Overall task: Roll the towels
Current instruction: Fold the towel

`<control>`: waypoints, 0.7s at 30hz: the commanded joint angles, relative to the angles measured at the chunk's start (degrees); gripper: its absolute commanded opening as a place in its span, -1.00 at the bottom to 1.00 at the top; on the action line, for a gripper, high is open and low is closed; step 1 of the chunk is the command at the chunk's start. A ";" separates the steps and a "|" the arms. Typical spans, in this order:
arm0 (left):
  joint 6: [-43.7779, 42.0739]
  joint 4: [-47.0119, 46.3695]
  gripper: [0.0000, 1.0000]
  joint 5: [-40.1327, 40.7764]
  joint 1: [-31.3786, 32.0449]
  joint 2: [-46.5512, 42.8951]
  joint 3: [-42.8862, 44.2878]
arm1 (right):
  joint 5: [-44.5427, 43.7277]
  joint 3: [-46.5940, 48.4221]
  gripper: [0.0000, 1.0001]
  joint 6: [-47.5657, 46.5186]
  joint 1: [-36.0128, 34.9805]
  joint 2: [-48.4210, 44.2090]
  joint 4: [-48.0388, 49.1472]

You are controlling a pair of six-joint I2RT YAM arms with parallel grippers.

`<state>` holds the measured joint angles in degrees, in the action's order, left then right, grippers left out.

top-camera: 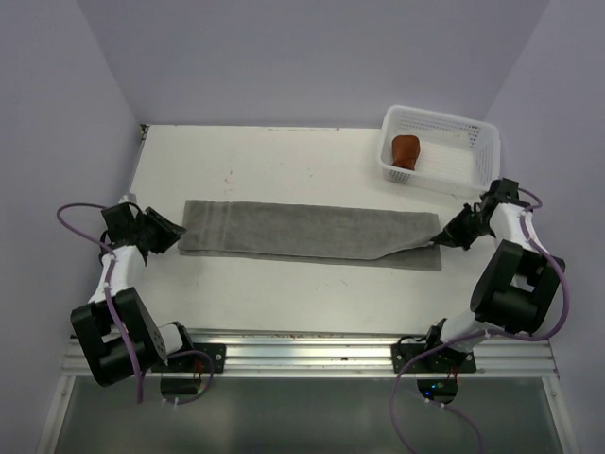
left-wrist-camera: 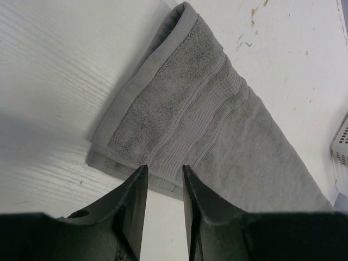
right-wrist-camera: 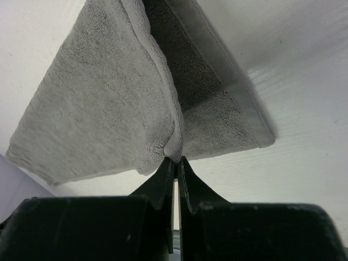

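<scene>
I should lay the grey towel's upper layer flat with my right gripper, because it leaves the lower layer's corner uncovered. Then that gripper should grab the towel's end at its middle.
A grey towel lies flat as a long folded strip across the middle of the table. My left gripper stands at its left end. In the left wrist view the fingers are open just above the hem of the grey towel, with bare table between them. My right gripper is at the right end. It is shut on a pinched fold of the towel's upper layer, lifting it off the lower layer. A rust-brown towel, rolled into a stub, sits in the basket.
A white mesh basket stands at the back right corner, close behind my right arm; its wall shows at the right edge of the left wrist view. Lilac walls enclose the table on three sides.
</scene>
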<state>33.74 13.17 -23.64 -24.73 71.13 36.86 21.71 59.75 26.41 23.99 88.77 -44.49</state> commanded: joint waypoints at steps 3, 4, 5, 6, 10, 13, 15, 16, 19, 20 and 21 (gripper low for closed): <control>-1.65 1.24 -0.25 1.13 -0.49 -2.05 1.54 | -0.27 0.02 -1.00 -1.19 -0.61 -0.18 -0.51; -1.83 1.68 -0.25 1.49 -0.41 -2.23 2.07 | -0.27 0.11 -1.00 -1.28 -0.52 -0.27 -0.68; -1.92 1.77 -0.24 1.84 -0.41 -2.31 2.33 | -0.44 0.11 -1.00 -1.36 -0.61 -0.27 -0.77; -2.27 1.86 -0.24 2.36 -0.41 -2.40 2.60 | -1.23 0.11 -1.00 -1.37 -0.78 -0.53 -1.21; -3.15 3.00 -0.22 3.51 -0.40 -2.58 5.40 | -3.61 0.99 -1.00 -2.33 -1.49 -1.14 -2.53; -3.59 2.83 -0.21 3.69 -0.32 -2.23 6.29 | -4.66 1.16 -0.96 -2.77 -1.93 -0.62 -3.32; -3.68 2.21 -0.20 2.73 -0.32 -1.79 6.20 | -5.71 0.81 -0.92 -3.30 -2.36 -0.44 -3.76; -3.68 1.86 -0.19 2.55 -0.40 -1.70 6.12 | -6.33 0.81 -0.88 -3.30 -2.45 -0.44 -3.94; -4.03 1.42 -0.18 2.19 -0.05 -1.52 6.20 | -7.65 1.07 -0.81 -3.65 -2.81 -0.70 -4.46; -4.12 1.16 -0.17 2.11 0.12 -1.44 6.20 | -8.35 1.16 -0.76 -3.74 -2.89 -0.79 -4.64; -4.38 0.98 -0.17 2.19 0.64 -1.26 6.29 | -8.88 1.51 -0.68 -3.91 -2.98 -0.88 -5.25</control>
<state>31.64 15.77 -20.82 -24.67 70.28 41.17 15.79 59.75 24.03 21.37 88.82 -47.13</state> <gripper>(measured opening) 0.412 0.132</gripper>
